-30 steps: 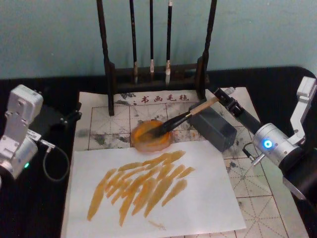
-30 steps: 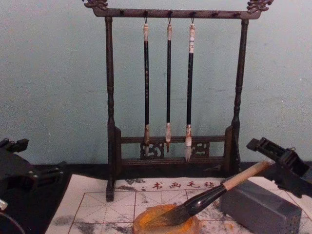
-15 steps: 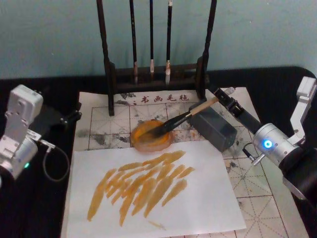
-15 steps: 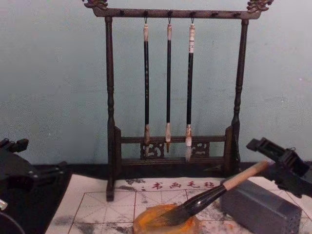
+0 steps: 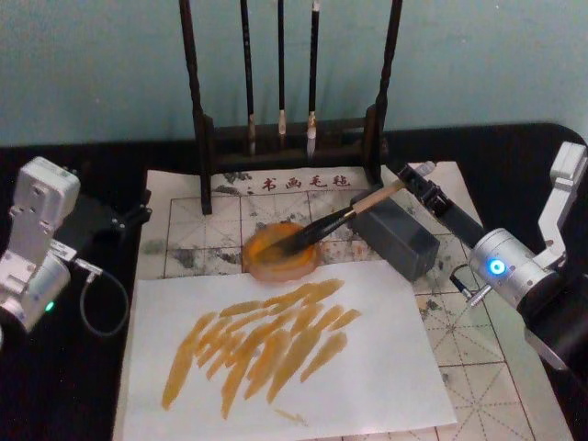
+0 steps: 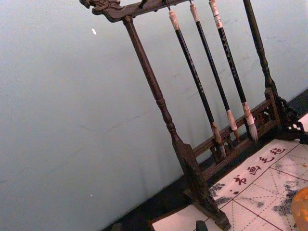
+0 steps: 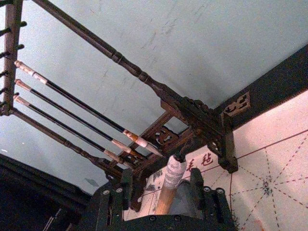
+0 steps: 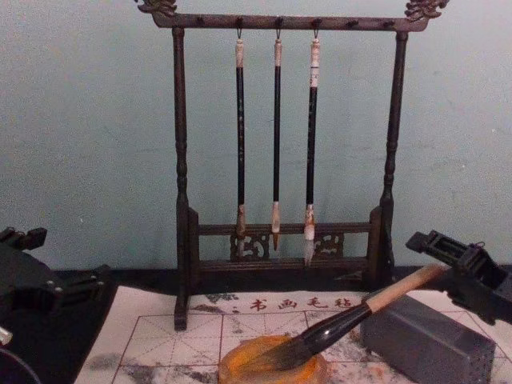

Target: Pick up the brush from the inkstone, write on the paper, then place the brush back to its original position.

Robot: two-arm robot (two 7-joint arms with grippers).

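The robot should expect a paler hollow to be hidden under the brush's tip when the robot lifts the brush, since orange circles the inkstone (image 8: 272, 365) around the brush's dark tip (image 8: 284, 354).
The brush (image 5: 331, 222) lies slanted, its dark tip in the round orange inkstone (image 5: 266, 262) and its tan handle resting on the grey block (image 5: 400, 237). My right gripper (image 5: 413, 184) is at the handle's far end. In the right wrist view the right gripper (image 7: 162, 179) is open: its fingers (image 7: 127, 185) stand on either side of the brush (image 7: 168, 192) with gaps between. The chest view shows the brush (image 8: 336, 332), inkstone (image 8: 240, 370) and right gripper (image 8: 448, 260). The red-grid paper (image 5: 478, 367) carries a white sheet (image 5: 386, 367) with orange strokes. My left gripper (image 5: 133, 216) is parked at the left.
A dark wooden brush stand (image 5: 285, 138) with three thin hanging brushes rises behind the inkstone, close to the right gripper. The grey block (image 8: 424, 344) sits right of the inkstone. A black tabletop (image 5: 73, 386) surrounds the paper.
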